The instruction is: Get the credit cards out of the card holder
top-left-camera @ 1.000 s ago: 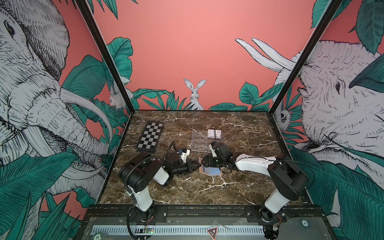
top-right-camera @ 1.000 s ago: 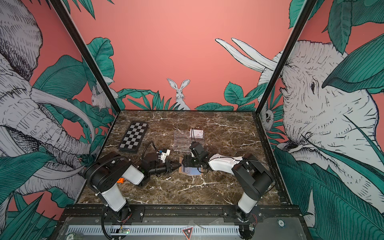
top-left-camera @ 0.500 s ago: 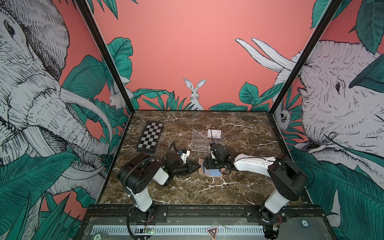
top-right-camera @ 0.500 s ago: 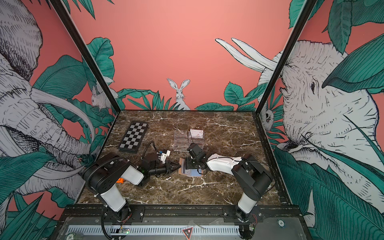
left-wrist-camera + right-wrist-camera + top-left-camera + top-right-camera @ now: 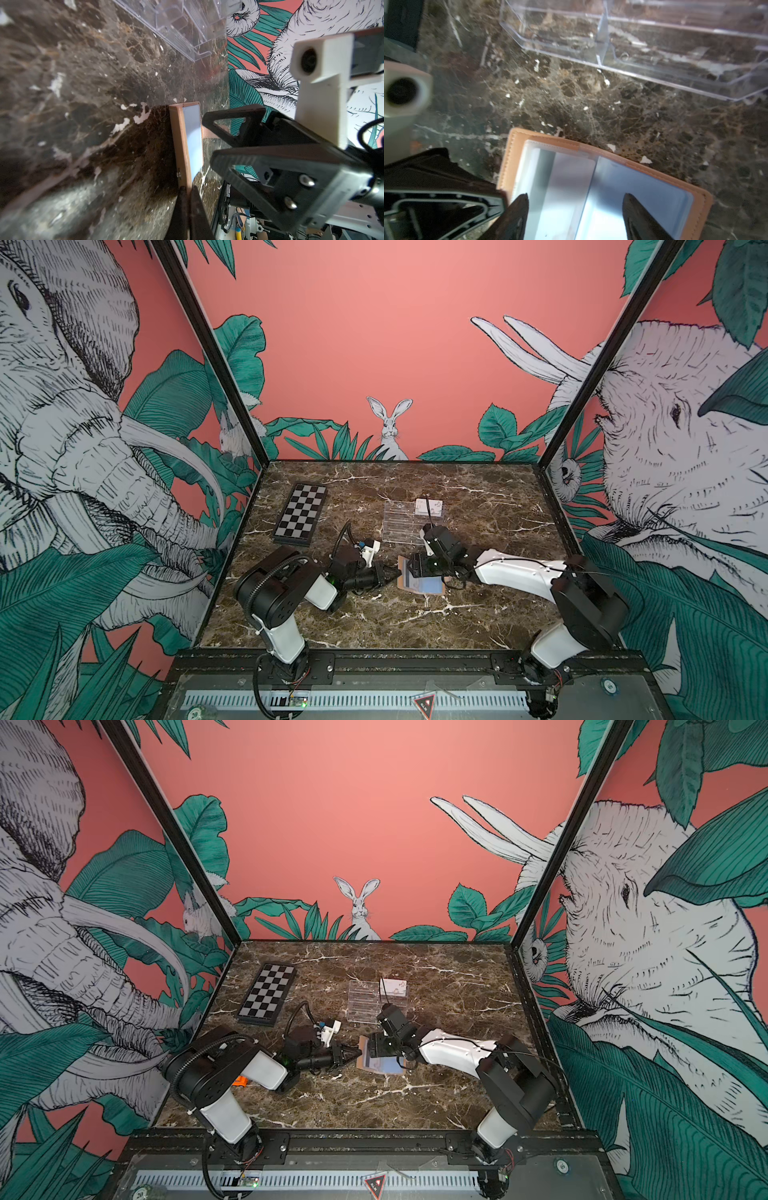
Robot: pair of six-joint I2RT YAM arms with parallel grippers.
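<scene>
My right gripper's fingers are on both sides of the card holder's fold, so my right gripper should go over the striped sleeve beside my left gripper and bring its fingers closer together.
The tan card holder lies open on the marble table, its clear sleeves facing up. Pale blue credit cards show inside the sleeves. My left gripper is shut on the holder's left edge, with a pale blue card just beside that edge. My right gripper hovers open over the sleeves, one fingertip near the left flap and the other over the blue card. A whitish card stands in the clear rack.
The clear acrylic tiered rack stands just behind the holder. A black-and-white chequered board lies at the back left. The two grippers are almost touching over the holder's left edge.
My right gripper has shifted slightly left over the open holder. The left gripper has kept its hold and has not moved.
</scene>
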